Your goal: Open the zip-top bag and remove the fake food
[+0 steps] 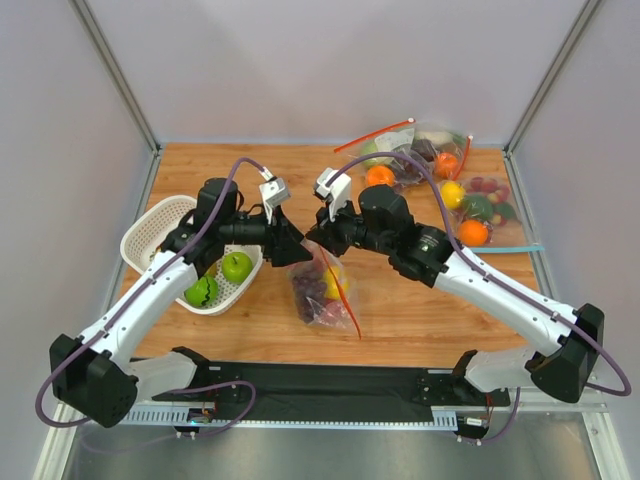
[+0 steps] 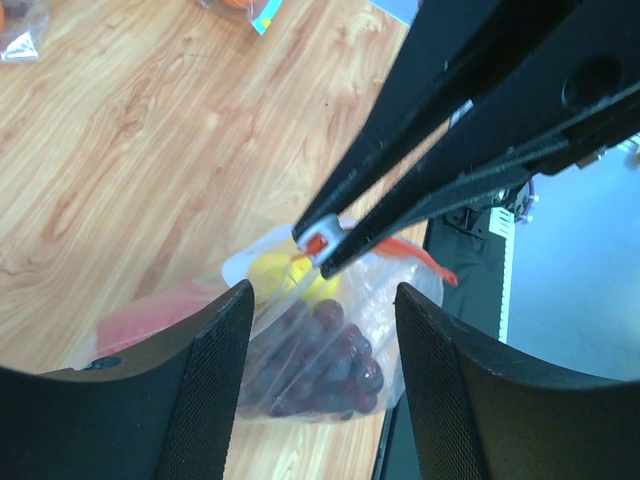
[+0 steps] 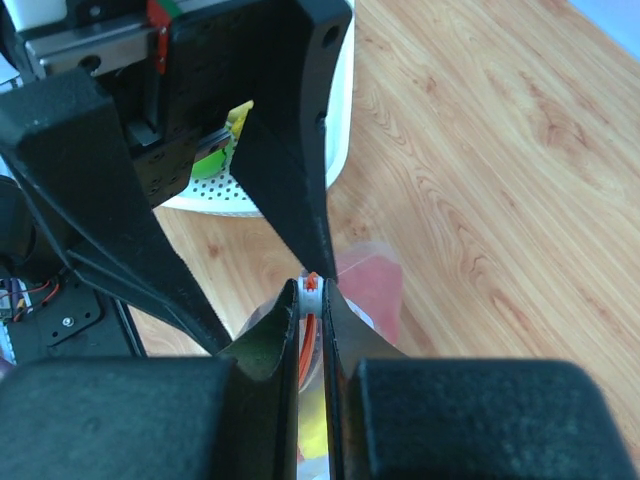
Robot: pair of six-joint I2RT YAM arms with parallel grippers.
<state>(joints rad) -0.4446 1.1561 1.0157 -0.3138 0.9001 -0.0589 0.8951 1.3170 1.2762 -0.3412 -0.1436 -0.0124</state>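
The zip-top bag is hanging only from the slider in my right gripper, so my left gripper needs to pinch the bag strip's end before my right gripper pulls the slider.
The zip-top bag hangs over the middle of the table, its red-orange strip at the top. My right gripper is shut on the white slider of that strip. Inside show fake food: dark purple grapes, a yellow fruit and a red one. My left gripper stands open right beside the bag, its fingers on either side of the bag's upper part without touching it. In the top view the two grippers meet above the bag.
A white basket with a green apple and a small striped watermelon stands at the left, under my left arm. Three other clear bags of fruit lie at the back right. A black rail runs along the near edge.
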